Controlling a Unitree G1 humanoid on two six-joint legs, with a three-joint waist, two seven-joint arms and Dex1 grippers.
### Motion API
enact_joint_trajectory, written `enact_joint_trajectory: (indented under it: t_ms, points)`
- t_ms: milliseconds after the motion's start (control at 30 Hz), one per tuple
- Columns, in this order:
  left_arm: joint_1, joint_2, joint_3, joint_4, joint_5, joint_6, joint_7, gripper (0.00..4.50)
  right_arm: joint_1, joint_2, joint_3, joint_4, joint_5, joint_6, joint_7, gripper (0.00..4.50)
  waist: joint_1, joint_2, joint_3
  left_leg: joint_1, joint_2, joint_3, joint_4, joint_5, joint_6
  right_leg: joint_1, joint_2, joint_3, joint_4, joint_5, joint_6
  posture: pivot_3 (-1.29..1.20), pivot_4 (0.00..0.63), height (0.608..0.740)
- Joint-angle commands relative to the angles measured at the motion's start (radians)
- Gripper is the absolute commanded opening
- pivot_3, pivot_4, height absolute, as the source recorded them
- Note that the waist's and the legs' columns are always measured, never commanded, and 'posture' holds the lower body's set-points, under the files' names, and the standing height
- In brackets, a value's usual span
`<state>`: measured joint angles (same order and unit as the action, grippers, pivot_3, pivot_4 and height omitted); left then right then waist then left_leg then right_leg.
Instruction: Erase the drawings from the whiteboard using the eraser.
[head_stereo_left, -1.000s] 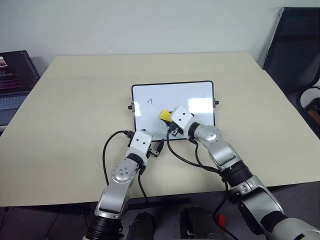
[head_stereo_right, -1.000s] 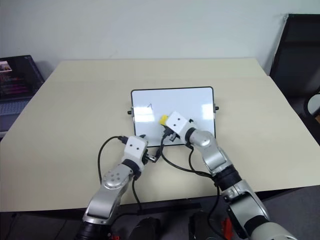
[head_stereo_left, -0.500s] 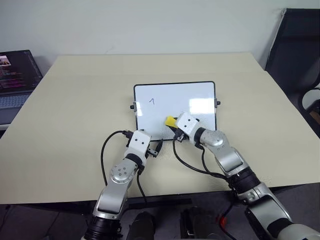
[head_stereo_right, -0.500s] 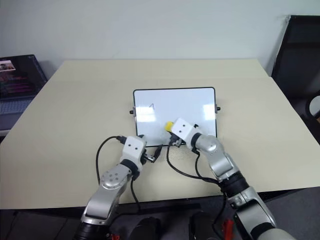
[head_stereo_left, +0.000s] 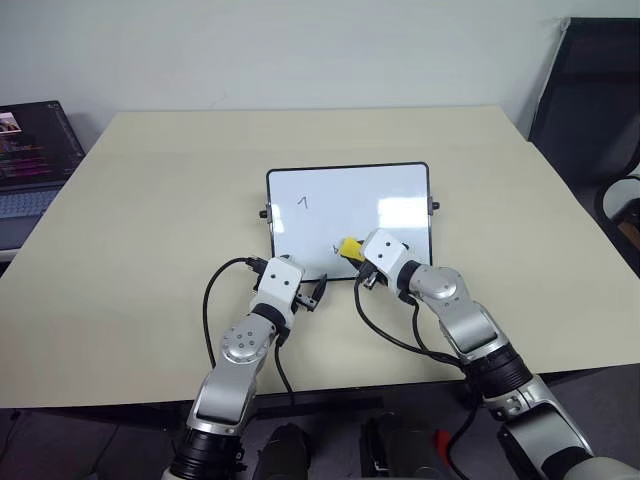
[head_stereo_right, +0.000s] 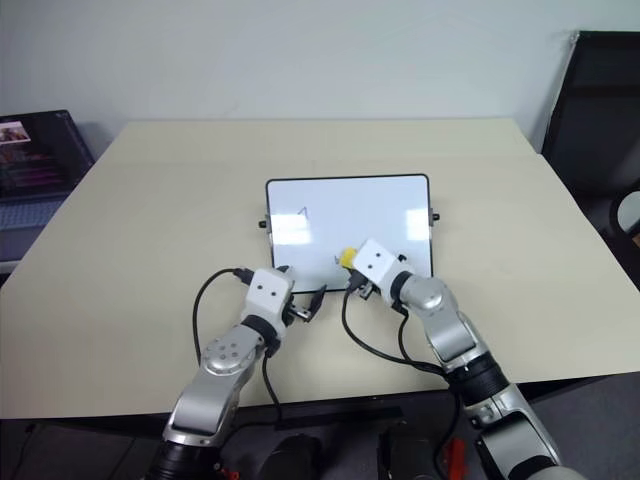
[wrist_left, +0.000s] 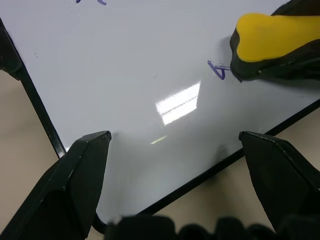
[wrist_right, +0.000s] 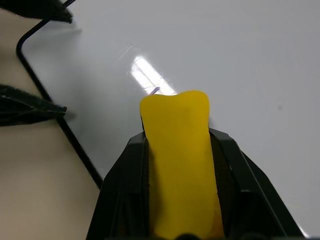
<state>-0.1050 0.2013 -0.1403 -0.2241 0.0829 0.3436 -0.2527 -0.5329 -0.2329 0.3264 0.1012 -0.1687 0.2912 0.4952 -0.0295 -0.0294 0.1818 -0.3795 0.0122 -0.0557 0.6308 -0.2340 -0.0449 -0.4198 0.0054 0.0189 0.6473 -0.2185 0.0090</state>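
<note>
My right gripper should move the eraser outward, as the small purple mark (head_stereo_left: 336, 249) shows past the eraser's tip, and rub it over this mark before going to the tick-like drawing.
The whiteboard (head_stereo_left: 350, 195) lies flat in the middle of the table. A tick-like drawing (head_stereo_left: 303, 202) sits in its upper left part. A small purple mark (wrist_left: 219, 70) shows right beside the eraser (head_stereo_left: 349, 246), a yellow block with a dark underside. My right gripper (head_stereo_left: 353, 252) is shut on the eraser (wrist_right: 177, 150) and holds it against the board near the near edge. My left gripper (head_stereo_left: 313, 293) stands open at the board's near left corner, its fingers (wrist_left: 85, 170) spread over that edge with nothing between them.
A laptop (head_stereo_left: 25, 150) sits off the table's left side and a black chair (head_stereo_left: 590, 90) stands at the far right. Black cables (head_stereo_left: 215, 300) loop from both wrists over the table's near part.
My right gripper has slid the eraser to the right and toward the board's near edge. A small mark now shows beside the eraser. The left gripper has stayed put.
</note>
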Motion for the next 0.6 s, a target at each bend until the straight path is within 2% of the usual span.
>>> enact_joint_trajectory:
  t_ms: [33,233,600]
  points:
    - [-0.014,0.001,0.003,-0.019,-0.006,-0.013,-0.004,4.5,-0.037,0.035,-0.023,0.002,0.01,-0.03,-0.032,1.25,-0.001,0.0,0.0,0.0,0.0,0.0,0.0,0.0,0.0,0.0,0.0,0.0,0.0,0.0,0.0,0.0,0.15,0.74]
    - [-0.017,0.0,0.0,-0.025,-0.005,-0.006,-0.004,4.5,-0.072,0.083,0.01,0.058,-0.023,-0.074,-0.062,1.25,-0.001,0.0,0.0,-0.001,0.0,0.0,-0.001,0.0,0.0,-0.001,0.0,0.0,-0.001,0.0,0.0,0.0,0.15,0.74]
    - [0.01,0.001,0.005,-0.058,0.0,0.004,0.01,4.5,-0.049,-0.022,0.09,0.085,-0.146,-0.09,-0.027,1.25,-0.001,0.0,0.0,0.0,0.0,0.0,-0.001,0.0,0.0,0.0,0.0,0.0,0.0,0.0,0.0,0.0,0.15,0.74]
